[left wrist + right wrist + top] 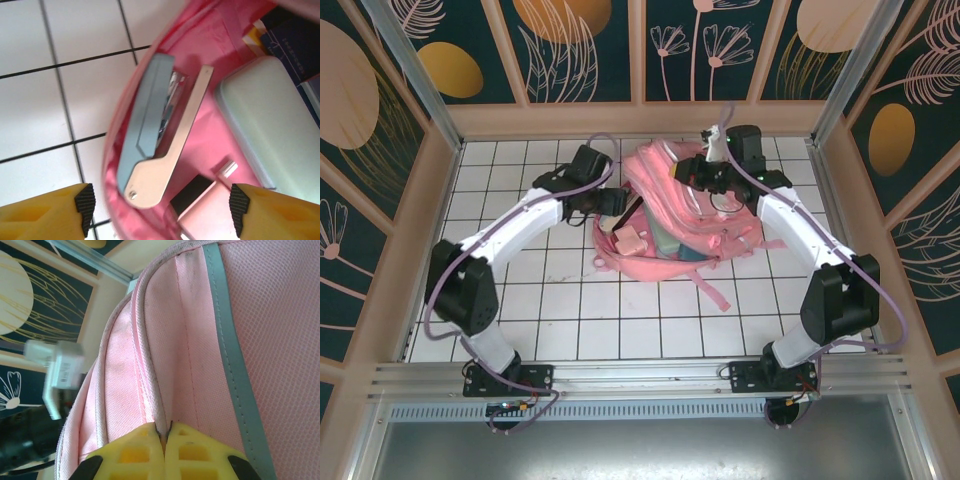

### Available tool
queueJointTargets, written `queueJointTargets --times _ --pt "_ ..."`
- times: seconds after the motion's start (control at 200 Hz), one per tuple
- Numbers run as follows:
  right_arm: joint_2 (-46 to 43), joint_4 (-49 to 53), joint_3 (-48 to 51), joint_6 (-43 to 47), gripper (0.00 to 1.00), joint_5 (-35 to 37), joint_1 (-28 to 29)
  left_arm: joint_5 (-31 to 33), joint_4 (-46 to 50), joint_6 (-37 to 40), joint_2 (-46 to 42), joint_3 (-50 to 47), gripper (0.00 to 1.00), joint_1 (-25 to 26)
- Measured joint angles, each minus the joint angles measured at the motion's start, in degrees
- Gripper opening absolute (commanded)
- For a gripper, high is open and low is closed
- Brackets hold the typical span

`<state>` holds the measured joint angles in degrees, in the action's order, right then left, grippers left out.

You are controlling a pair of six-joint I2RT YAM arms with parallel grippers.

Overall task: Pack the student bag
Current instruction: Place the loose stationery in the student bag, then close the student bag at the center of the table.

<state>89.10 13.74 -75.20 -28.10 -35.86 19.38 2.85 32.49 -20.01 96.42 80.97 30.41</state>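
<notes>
My gripper will make all of the pink student bag (695, 208) turn and slide along when it pulls the bag's side, because the bag lies loose across the open tiles (645, 312).
The pink student bag (670, 215) lies open in the middle of the tiled table. My left gripper (617, 205) hangs over its left opening, jaws open with nothing held between the fingertips (85, 202). Just beyond them a blue-grey and beige stapler (152, 135) lies inside the bag (210, 55) against the pink lining. My right gripper (705, 175) is at the bag's upper right edge. Its yellow fingers (145, 450) are shut on a piped seam of the pink fabric (190, 340), holding the edge up.
Inside the bag lie a pale green case (270, 130), dark books (290, 35) and a small pink box with a black end (200, 205). A small pink case (629, 240) rests at the bag's mouth. Loose pink straps (715, 290) trail toward me. Walls ring the table.
</notes>
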Motion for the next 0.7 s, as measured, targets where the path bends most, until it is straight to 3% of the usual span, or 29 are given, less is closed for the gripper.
queueJointTargets --times 0.15,0.32,0.695 --pt "0.66 -0.33 1.66 1.42 0.32 0.15 1.75 0.48 -0.81 -5.4 -5.35 -2.51 0.75 -2.78" --pt "0.63 -0.66 4.13 1.75 0.57 0.68 2.01 -2.62 -2.89 -9.22 -3.58 0.09 0.78 -8.44" --pt "-7.04 -0.28 15.04 -2.08 0.51 10.1 2.12 -15.17 -2.78 -5.22 28.2 33.94 0.75 -8.72"
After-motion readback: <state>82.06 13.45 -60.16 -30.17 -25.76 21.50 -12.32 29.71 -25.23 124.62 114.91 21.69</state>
